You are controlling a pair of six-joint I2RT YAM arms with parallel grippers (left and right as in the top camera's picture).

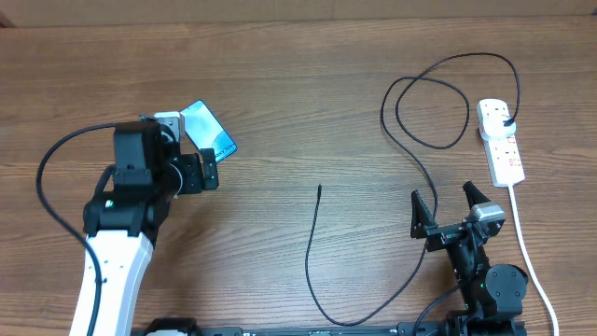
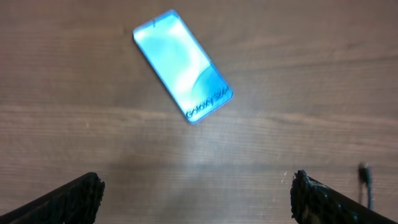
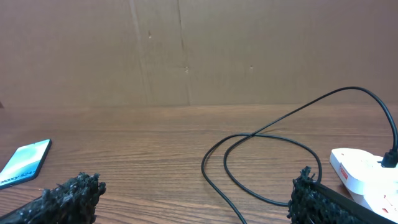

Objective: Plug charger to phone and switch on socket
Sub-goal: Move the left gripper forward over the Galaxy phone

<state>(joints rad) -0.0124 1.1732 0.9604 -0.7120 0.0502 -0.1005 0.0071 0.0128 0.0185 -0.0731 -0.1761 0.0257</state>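
I need to move over the phone, but first I should turn my left gripper in line with its long sides, because the phone lies slanted to my left gripper's open fingers.
The phone lies flat on the table at the left, its light-blue screen up; it also shows in the left wrist view and the right wrist view. My left gripper is open and empty just in front of the phone, not touching it. The charger cable runs from its connector tip at table centre, loops, and ends in a black plug in the socket at the right. My right gripper is open and empty, near the cable loop.
The socket's thick white cord runs down the right side toward the front edge, beside my right arm. A brown cardboard wall stands behind the table. The wooden table stretches between the two arms.
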